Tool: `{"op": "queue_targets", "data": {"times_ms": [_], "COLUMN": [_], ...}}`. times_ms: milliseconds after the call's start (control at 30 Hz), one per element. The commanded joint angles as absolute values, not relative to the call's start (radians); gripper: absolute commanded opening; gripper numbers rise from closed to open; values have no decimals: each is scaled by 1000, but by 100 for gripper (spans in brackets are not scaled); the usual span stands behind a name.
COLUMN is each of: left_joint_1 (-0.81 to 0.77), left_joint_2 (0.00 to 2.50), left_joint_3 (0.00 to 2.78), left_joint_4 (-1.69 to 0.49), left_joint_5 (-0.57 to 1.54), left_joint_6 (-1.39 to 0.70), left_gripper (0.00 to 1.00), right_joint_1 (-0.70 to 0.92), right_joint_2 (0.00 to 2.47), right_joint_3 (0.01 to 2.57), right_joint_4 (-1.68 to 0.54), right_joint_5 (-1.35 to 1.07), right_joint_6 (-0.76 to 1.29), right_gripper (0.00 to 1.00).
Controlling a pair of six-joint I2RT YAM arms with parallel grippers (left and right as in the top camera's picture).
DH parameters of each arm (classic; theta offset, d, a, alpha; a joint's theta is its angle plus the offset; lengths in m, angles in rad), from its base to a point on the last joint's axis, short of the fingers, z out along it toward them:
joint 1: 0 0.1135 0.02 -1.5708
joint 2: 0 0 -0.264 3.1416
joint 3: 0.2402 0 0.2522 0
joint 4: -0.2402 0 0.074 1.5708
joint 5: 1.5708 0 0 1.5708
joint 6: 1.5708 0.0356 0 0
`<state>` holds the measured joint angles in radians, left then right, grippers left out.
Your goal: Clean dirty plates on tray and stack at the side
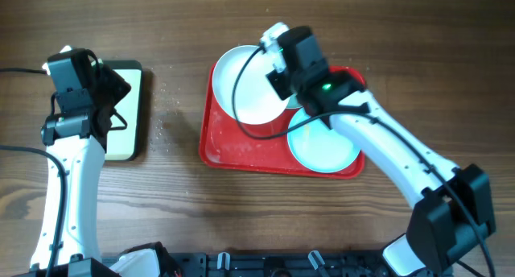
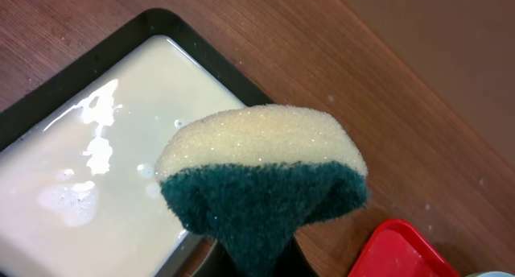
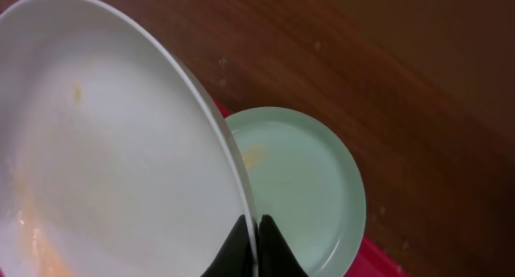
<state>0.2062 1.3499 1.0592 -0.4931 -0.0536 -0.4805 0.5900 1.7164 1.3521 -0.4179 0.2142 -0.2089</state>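
The white plate has yellowish smears [image 3: 36, 241] on it, so the robot's right gripper should lower the plate onto the red tray [image 1: 245, 140] and hold it while the left gripper scrubs with the sponge.
The red tray [image 1: 241, 152] lies mid-table. My right gripper [image 1: 278, 82] is shut on the rim of the white plate [image 1: 245, 84] and holds it tilted over the tray's back left. The right wrist view shows the fingers [image 3: 256, 238] pinching that plate [image 3: 105, 148], which has yellowish smears. One pale blue plate [image 1: 326, 144] lies flat on the tray's right. A pale blue plate [image 3: 302, 180] with a yellow smear shows below the white one. My left gripper [image 1: 113, 96] is shut on a yellow-and-green sponge [image 2: 261, 172] above the cream tray.
The black-rimmed cream tray [image 1: 133, 76] sits at the left, wet and glossy in the left wrist view [image 2: 80, 172]. Small crumbs [image 1: 165, 108] dot the wood between the two trays. A corner of the red tray [image 2: 398, 249] shows beside the sponge.
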Motion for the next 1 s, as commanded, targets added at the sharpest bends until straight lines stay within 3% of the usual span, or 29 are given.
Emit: {"op": "queue_targets", "data": {"times_ms": [0,100,167,233,467,633,700,967], "left_joint_1": [212,212,211,204,192,174,121,-135], "left_joint_2": [1342,1342,1343,1351,1380,1386,1408,1576], "left_joint_3": [1062,1062,1062,1062,1062,1062,1062,1062], "left_joint_4": [-494,-513,-533,-538,-543,-539,-530,-512], "left_joint_5": [-45,-30,62,86,90,216,216,216], "left_joint_6": [-479,-480,-479,-476,-476,-476,-476,-449], "left_gripper": [4,4,4,4,4,4,4,4], "right_joint_1": [674,679,625,579,550,550,550,506], "right_joint_2": [1703,1705,1728,1773,1820,1876,1953,2048], "right_joint_3": [1370,1367,1366,1366,1367,1366,1366,1366], "right_joint_4": [-370,-433,-537,-582,-522,-548,-563,-564], "right_joint_5": [398,326,47,-59,-90,-165,-272,-263], "right_joint_6": [-315,-215,-170,-102,-78,-38,-14,65], "right_gripper": [4,4,4,4,5,4,4,4]}}
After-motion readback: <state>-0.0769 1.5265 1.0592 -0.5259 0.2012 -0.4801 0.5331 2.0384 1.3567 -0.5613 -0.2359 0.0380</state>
